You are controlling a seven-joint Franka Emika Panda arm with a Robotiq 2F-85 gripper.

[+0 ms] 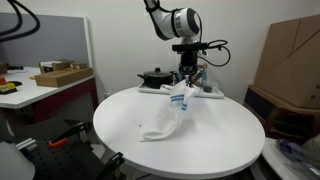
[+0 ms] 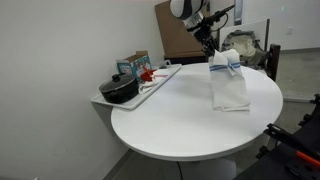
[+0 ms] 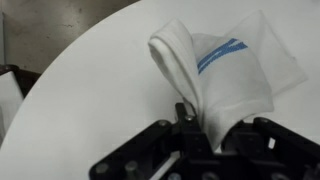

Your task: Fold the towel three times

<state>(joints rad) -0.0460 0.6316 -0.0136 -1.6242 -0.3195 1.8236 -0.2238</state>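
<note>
The towel's lower end is resting on the round table while the robot's gripper holds its edge high, so the robot should bring the held edge down over that resting end.
A white towel with a blue stripe hangs from my gripper over the round white table. Its lower end rests on the table top. In an exterior view the towel drapes down from the gripper onto the table. In the wrist view the towel is pinched between my fingers, its blue stripe facing up. The gripper is shut on the towel's edge and holds it above the table.
A black pan sits on a tray at the table's far side, also seen in an exterior view beside a small box. Cardboard boxes stand behind. A side desk holds clutter.
</note>
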